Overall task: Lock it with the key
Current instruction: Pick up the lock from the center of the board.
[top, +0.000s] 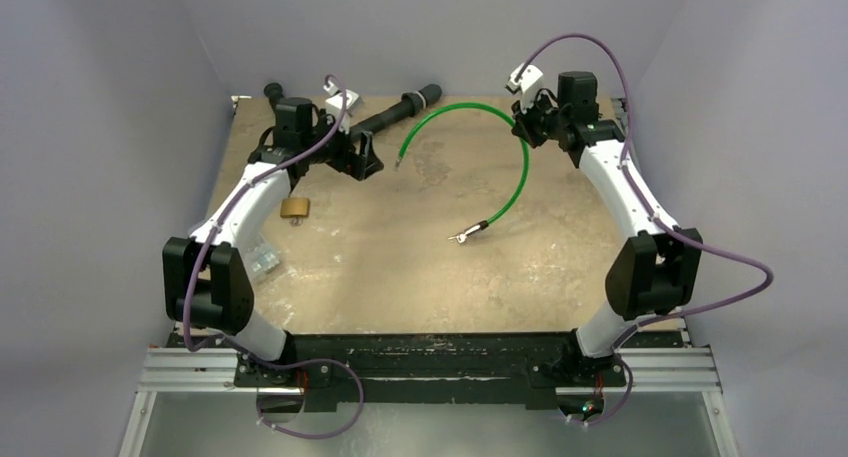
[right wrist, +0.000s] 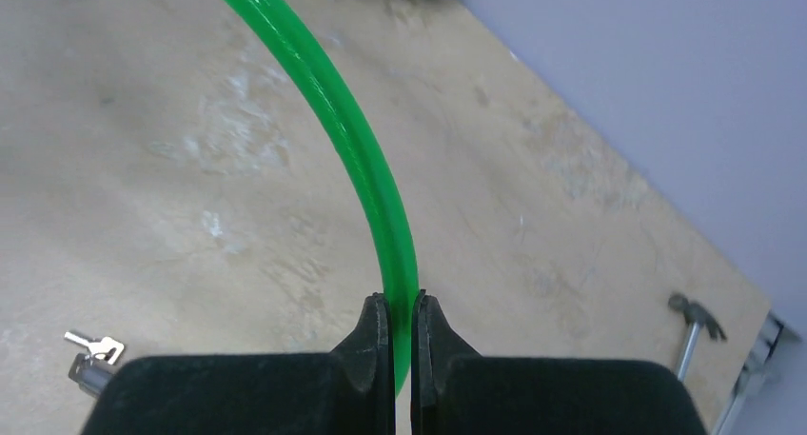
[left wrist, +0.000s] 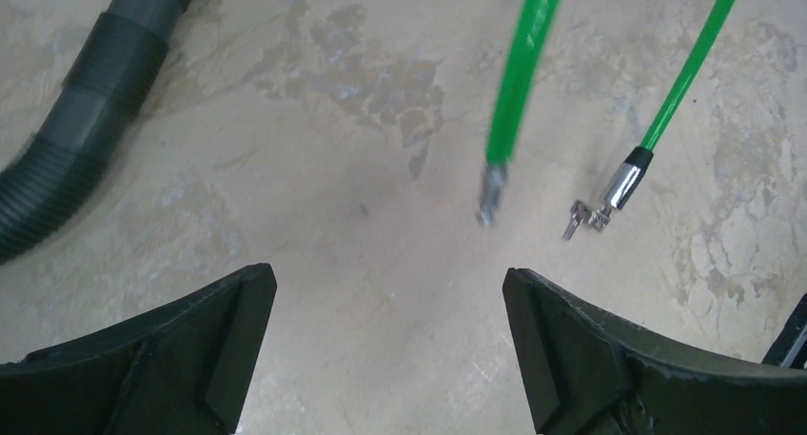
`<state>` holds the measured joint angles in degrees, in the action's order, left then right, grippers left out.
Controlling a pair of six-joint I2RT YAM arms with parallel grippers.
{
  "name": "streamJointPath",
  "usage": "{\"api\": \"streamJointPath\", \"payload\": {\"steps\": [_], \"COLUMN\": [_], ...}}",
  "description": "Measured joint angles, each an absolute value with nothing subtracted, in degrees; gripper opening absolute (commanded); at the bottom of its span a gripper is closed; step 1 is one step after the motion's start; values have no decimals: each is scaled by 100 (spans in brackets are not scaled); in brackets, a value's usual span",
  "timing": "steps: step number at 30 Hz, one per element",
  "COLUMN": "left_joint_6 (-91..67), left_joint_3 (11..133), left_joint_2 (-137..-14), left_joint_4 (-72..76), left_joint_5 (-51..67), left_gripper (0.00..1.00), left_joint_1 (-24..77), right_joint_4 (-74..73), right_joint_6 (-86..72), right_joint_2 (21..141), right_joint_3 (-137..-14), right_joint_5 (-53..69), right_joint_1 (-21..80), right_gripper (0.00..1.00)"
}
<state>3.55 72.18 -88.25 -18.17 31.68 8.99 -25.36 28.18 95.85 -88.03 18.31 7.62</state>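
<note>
The robot's right gripper is holding the green cable far from the key (top: 525,151), so next the left gripper takes the cable (top: 416,130) before the right gripper grips beside the key.
The brass padlock (top: 295,208) lies on the table by my left forearm. The tiny silver key (top: 457,239) lies mid-table, fixed to one end of a green cable loop (top: 520,177). It also shows in the left wrist view (left wrist: 571,227) and the right wrist view (right wrist: 90,345). My left gripper (top: 365,162) is open and empty (left wrist: 390,283) above bare table, with the key ahead to its right. My right gripper (top: 520,127) is shut on the green cable (right wrist: 366,168), jaws closed (right wrist: 401,302) around it at the back right, holding it off the table.
A black ribbed hose (top: 400,107) lies along the back, seen at the left in the left wrist view (left wrist: 76,121). A small hammer (right wrist: 695,321) lies near the table's back edge. A clear plastic piece (top: 262,257) sits by the left arm.
</note>
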Motion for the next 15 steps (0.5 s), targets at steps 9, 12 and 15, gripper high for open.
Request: {"api": "streamJointPath", "payload": {"steps": [9,12,15], "left_joint_6": [523,661,718], "left_joint_3": [7620,7942,8324], "left_joint_2": [-9004,-9017,-9041], "left_joint_4": [-1374,-1428,-1481], "left_joint_5": [3183,3155,3256], "left_gripper": [95,92,91], "left_joint_1": [1594,1745,1865], "right_joint_4": [-2311,-2298,-2274], "right_joint_6": [3339,3441,3507], "right_joint_2": [8980,8936,8879], "right_joint_3": [-8344,-8342,-8342], "right_joint_5": [2324,2322,2303], "right_joint_1": [1155,1315,1470], "right_gripper": [0,0,0]}}
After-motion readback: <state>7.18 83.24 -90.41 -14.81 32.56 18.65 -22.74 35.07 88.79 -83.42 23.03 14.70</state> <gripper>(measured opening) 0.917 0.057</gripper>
